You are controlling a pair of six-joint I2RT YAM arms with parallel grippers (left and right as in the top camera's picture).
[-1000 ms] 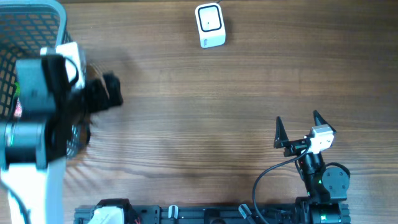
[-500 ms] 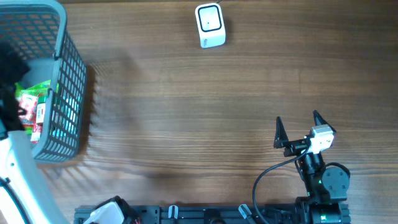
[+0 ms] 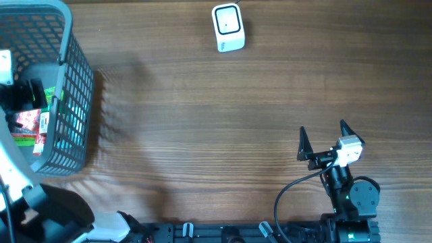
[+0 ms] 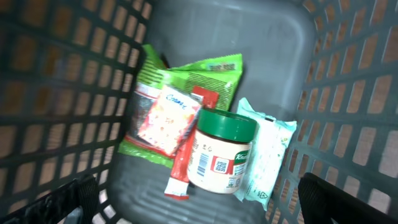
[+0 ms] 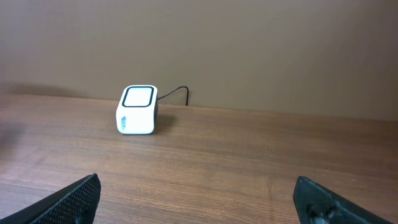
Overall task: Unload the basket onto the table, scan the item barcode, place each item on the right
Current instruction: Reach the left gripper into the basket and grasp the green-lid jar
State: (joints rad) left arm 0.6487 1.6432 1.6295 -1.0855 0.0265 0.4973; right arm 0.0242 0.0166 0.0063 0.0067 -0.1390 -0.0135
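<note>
The jar (image 4: 217, 160) stands lid up, higher than the packs beside it. My left gripper should keep lowering its open fingers until they are on both sides of the green lid (image 4: 227, 126), then close.
A grey mesh basket (image 3: 75, 81) stands at the table's far left. Inside it lie a jar with a green lid (image 4: 221, 152), its barcode label facing up, a green packet (image 4: 186, 78), a red stick sachet (image 4: 182, 167) and a pale teal pack (image 4: 268, 155). My left gripper (image 4: 205, 208) hangs open above these items, inside the basket's walls and touching nothing; from overhead the left gripper (image 3: 27, 94) shows over the basket. The white scanner (image 3: 227, 27) sits at the table's far middle, and shows as the scanner (image 5: 137, 110) in the right wrist view. My right gripper (image 3: 323, 129) rests open and empty at the near right.
The basket walls (image 4: 348, 93) close in on all sides of the left gripper. A black cable (image 5: 177, 93) runs from the scanner toward the back. Bare wooden tabletop (image 3: 216, 128) lies between basket, scanner and right arm.
The left arm swung from beside the basket's right wall to above its inside, gripper pointing down at the items. The right arm has not moved.
</note>
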